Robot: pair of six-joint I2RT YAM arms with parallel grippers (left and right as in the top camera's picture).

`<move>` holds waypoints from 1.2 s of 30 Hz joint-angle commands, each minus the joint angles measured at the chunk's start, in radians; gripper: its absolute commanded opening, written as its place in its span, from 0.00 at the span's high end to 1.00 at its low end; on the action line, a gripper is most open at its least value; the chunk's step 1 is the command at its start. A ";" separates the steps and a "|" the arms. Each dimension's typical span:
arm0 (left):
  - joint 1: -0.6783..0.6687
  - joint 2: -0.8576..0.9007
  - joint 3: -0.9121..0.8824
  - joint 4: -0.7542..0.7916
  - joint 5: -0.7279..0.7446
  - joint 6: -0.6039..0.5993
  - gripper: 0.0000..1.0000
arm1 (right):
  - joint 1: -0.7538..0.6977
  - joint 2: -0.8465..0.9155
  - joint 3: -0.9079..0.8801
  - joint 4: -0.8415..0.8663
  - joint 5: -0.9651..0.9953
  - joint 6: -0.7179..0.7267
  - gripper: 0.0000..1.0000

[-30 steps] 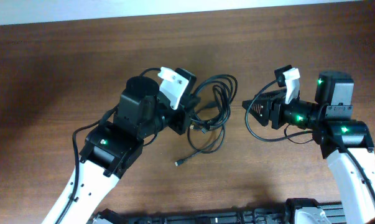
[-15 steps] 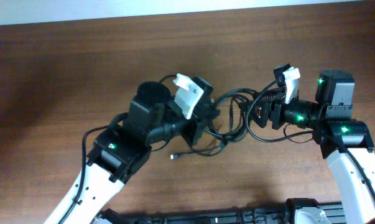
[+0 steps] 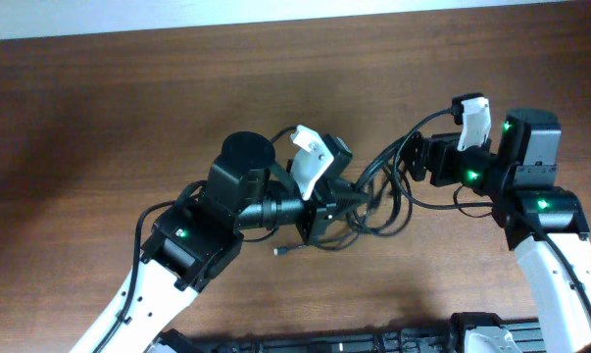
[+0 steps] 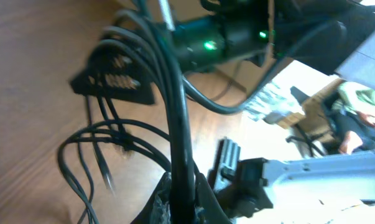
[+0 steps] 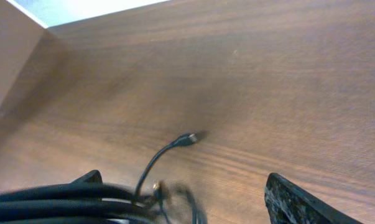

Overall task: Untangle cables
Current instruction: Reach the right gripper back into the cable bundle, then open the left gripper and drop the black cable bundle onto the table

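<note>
My left gripper is pulling several strands of cable in one tight bundle (image 3: 379,166). I should let them go and move away before my right gripper picks up the cable loops (image 3: 397,210) beside it.
The cables (image 3: 378,201) are thin black cords in a loose tangle on the brown table (image 3: 128,108) between the two arms. My left gripper (image 3: 336,201) is shut on a few strands; in the left wrist view they rise straight out of the jaws (image 4: 182,208) as a tight bundle of cables (image 4: 175,118). My right gripper (image 3: 413,162) stands open at the tangle's right end. In the right wrist view its fingers (image 5: 299,202) are wide apart, a bunch of cables (image 5: 44,202) lies by the left finger, and one small plug (image 5: 187,138) rests on the wood.
A loose plug end (image 3: 280,253) lies in front of the left arm. The right arm's own thicker wire (image 3: 442,204) loops under its wrist. The table's far edge (image 3: 295,15) runs along the top.
My left gripper has carried its strands to the right, toward the right arm. The right gripper's jaws have spread wider and it has shifted up and slightly right. The tangle is stretched between the two grippers.
</note>
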 commanded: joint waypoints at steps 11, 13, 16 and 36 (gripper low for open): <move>-0.004 -0.023 0.012 -0.050 -0.153 -0.007 1.00 | -0.006 0.001 0.010 -0.015 0.191 0.001 0.18; -0.001 -0.023 0.012 -0.079 -0.229 -0.003 1.00 | -0.006 0.001 0.010 -0.063 0.307 0.002 0.18; -0.001 -0.025 0.012 -0.101 -0.338 -0.003 1.00 | -0.006 0.001 0.010 -0.134 0.447 0.006 0.18; -0.001 -0.063 0.012 0.052 -0.857 0.027 0.91 | -0.006 -0.159 0.010 -0.185 0.247 0.050 0.10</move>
